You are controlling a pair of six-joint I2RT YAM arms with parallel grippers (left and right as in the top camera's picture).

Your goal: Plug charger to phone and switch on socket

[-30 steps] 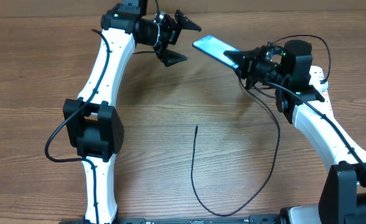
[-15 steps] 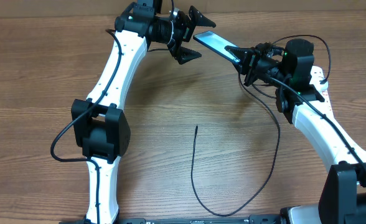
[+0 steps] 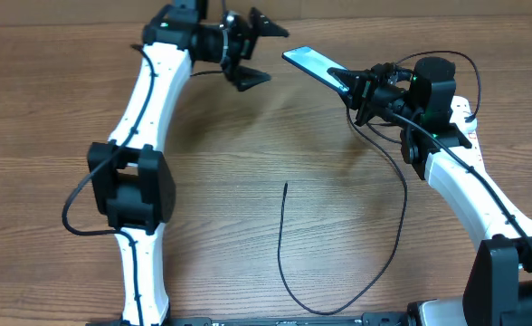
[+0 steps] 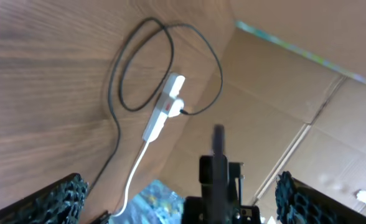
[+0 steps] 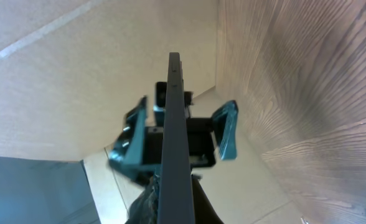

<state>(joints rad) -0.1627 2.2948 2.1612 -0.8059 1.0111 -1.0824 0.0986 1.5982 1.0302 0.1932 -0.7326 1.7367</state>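
The raised phone is a gap away from my left gripper's spread fingers, so I should move my left gripper in and close it on the phone's loose end.
My right gripper is shut on the phone and holds it raised, its blue screen up, pointing left. In the right wrist view the phone shows edge-on. My left gripper is open and empty, its fingers spread just left of the phone's free end, apart from it. The charger cable lies loose on the table with its tip free at mid-table. The socket, white with a red switch, lies at the right side of the table; in the overhead view the right arm partly hides the socket.
The socket's thick white cord trails from it. A black cable loop lies around the socket. A cardboard wall stands behind the table. The wooden table stretches between the arms.
My left gripper swung right toward the phone, then drew back left and a little up. The phone and the right gripper have barely moved.
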